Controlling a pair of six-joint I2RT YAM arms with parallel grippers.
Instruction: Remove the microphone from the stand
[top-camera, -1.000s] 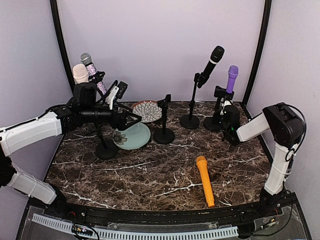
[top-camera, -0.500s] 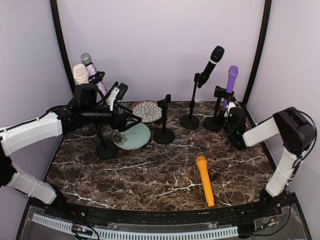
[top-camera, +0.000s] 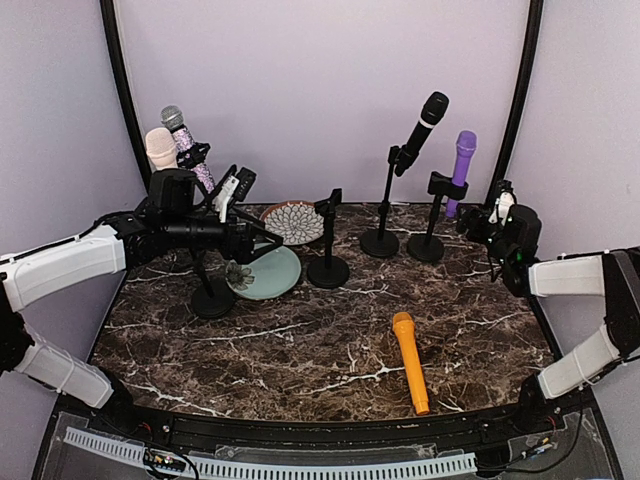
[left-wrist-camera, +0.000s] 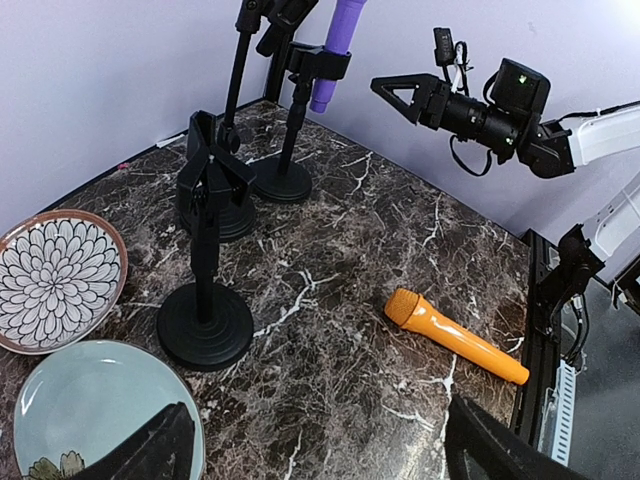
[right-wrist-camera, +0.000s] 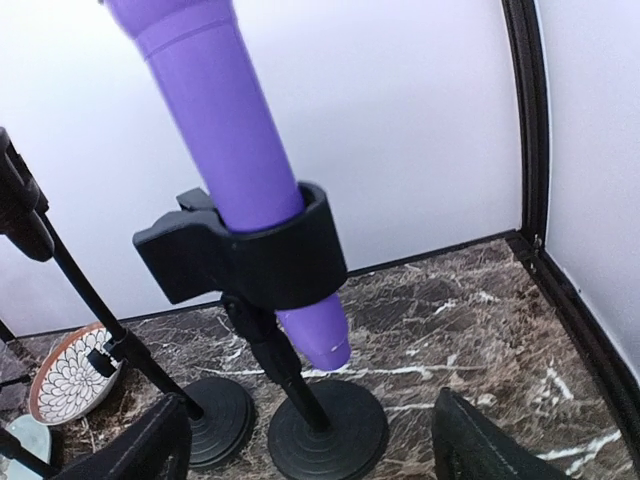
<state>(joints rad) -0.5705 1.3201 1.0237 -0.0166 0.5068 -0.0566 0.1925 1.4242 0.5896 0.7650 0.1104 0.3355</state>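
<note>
I keep moving up to the black clip (top-camera: 447, 186) until my right gripper's fingers are on both sides of it, because those open fingers face the purple microphone (top-camera: 463, 160) across free space.
A purple microphone (top-camera: 464, 158) (right-wrist-camera: 232, 150) stands tilted in the black clip (right-wrist-camera: 252, 250) of its stand (top-camera: 429, 232) at the back right. My right gripper (top-camera: 483, 208) (right-wrist-camera: 305, 400) hangs just right of that stand, open, with nothing between its fingers and apart from the microphone. Seen from the right wrist, the microphone's lower tip and the stand's round base (right-wrist-camera: 328, 432) lie ahead of the jaws. My left gripper (top-camera: 265, 240) (left-wrist-camera: 320, 440) is open and empty over the left side of the table.
A black microphone (top-camera: 426, 122) sits on a taller stand (top-camera: 380, 238). An empty stand (top-camera: 328, 262) is mid-table. White (top-camera: 160, 148) and glittery (top-camera: 180, 135) microphones stand far left. An orange microphone (top-camera: 410, 360) lies near the front. Two plates (top-camera: 293, 222) (top-camera: 270, 275) lie beside the left arm.
My right gripper has opened and drawn back to the right, away from the purple microphone's stand. The purple microphone stays in its clip. The left arm has not moved.
</note>
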